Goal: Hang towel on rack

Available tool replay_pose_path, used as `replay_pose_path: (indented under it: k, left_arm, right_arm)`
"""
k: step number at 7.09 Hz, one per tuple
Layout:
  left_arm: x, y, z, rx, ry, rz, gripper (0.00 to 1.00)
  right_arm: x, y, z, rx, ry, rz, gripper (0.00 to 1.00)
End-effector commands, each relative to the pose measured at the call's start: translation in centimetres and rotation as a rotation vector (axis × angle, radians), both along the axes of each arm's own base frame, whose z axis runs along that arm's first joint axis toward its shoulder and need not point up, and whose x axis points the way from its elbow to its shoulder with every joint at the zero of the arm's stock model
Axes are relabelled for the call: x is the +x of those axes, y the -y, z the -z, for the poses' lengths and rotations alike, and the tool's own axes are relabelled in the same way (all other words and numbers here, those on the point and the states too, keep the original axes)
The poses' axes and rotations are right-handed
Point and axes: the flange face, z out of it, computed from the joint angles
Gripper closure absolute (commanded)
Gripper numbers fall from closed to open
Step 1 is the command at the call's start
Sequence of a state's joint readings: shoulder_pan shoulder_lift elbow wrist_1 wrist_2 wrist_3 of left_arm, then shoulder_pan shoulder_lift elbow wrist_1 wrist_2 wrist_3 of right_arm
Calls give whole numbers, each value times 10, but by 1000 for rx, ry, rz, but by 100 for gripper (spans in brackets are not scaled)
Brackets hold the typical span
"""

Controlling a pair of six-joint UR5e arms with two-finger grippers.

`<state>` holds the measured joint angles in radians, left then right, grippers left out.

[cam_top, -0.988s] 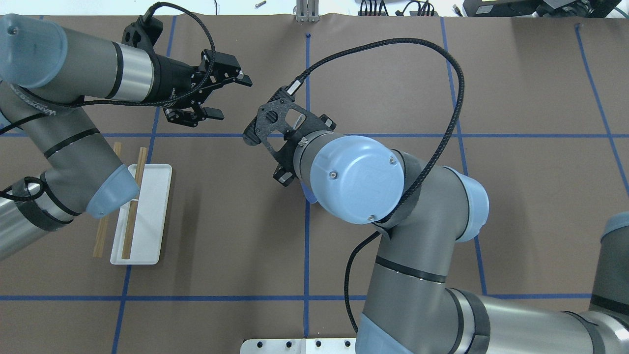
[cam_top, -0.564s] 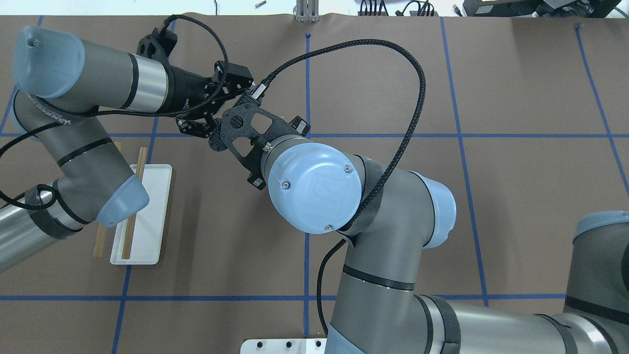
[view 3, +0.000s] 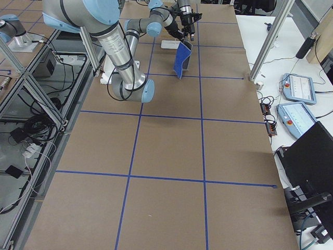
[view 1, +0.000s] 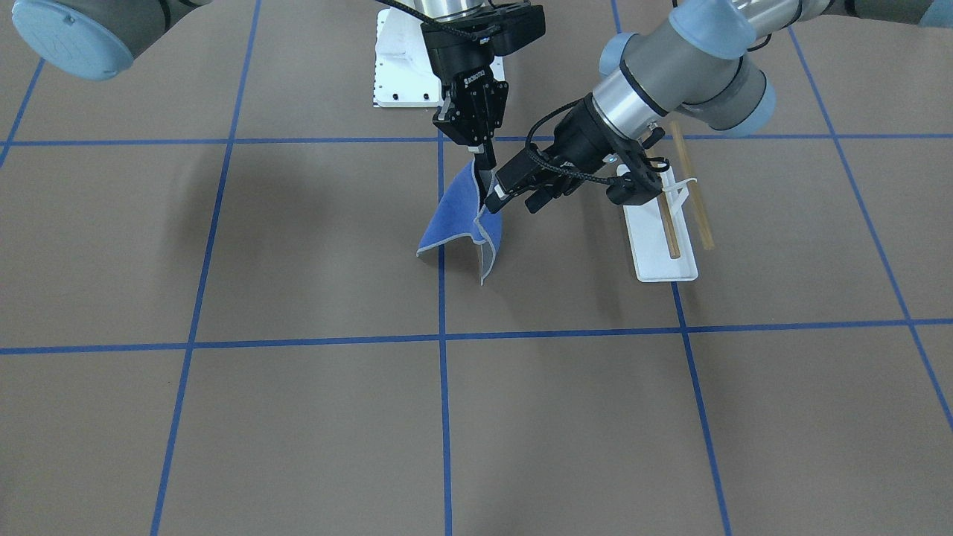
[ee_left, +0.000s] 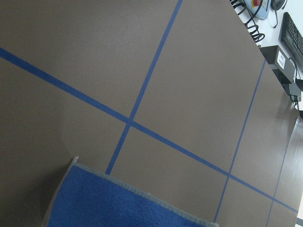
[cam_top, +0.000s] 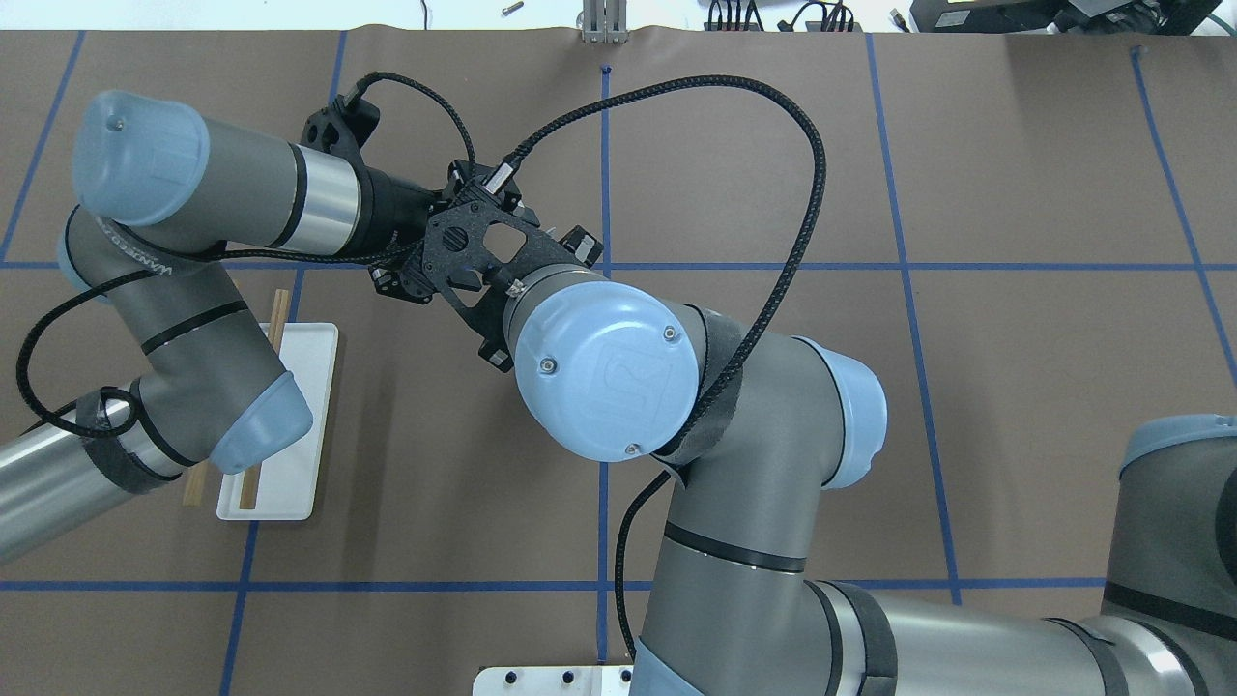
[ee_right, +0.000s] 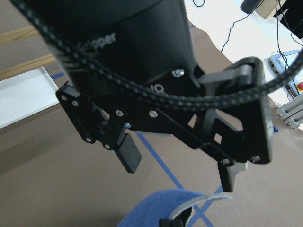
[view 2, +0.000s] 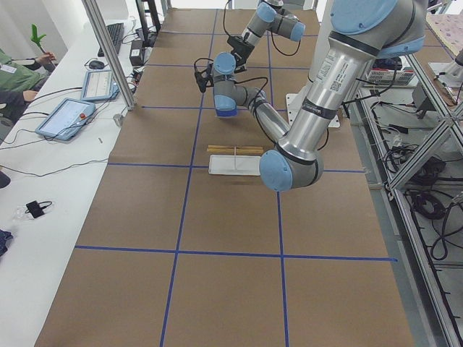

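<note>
I expect the towel (view 1: 459,211) to drape over the dowels with its corners spread out when I hang it, because its lower edge hangs in uneven points (view 1: 476,240).
The towel (view 1: 454,216), blue with pale edging, hangs folded above the table. My right gripper (view 1: 484,179) points down and is shut on its top corner. My left gripper (view 1: 517,199) reaches in sideways, level with that corner, and is open. In the right wrist view its two fingers (ee_right: 130,153) stand apart just above the towel's edge (ee_right: 161,213), not touching it. The left wrist view shows mostly the table, with the towel's blue face (ee_left: 118,203) at the bottom. The rack (view 1: 659,238), a white base with two wooden dowels (view 1: 692,186), stands beneath the left forearm. In the overhead view the towel and the right gripper are hidden under the right wrist.
The left forearm hangs over the rack (cam_top: 290,425) in the overhead view. The white robot pedestal (view 1: 398,67) stands behind the right gripper. Blue tape lines (view 1: 443,339) cross the brown table. Monitors and cables lie along the far table edge (view 3: 296,88).
The right arm has swung left with the towel and the left gripper has moved right to meet it. The left gripper now sits partly under the right wrist in the overhead view.
</note>
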<state>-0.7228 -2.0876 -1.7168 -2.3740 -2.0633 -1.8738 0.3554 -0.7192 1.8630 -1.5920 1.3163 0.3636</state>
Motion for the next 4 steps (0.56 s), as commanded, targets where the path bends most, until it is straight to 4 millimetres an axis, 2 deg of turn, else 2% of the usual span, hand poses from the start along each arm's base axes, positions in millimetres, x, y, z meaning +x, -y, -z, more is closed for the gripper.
replay_pose_path:
  k: [1,4]
  left_arm:
    - [6,-3,-2,1,4,-10,2]
    - [14,-10,2,5,-2,-26,3]
  right_arm:
    - [-2,-2,1,2,1,5,100]
    - [-3,-4,2,1,3,9,100]
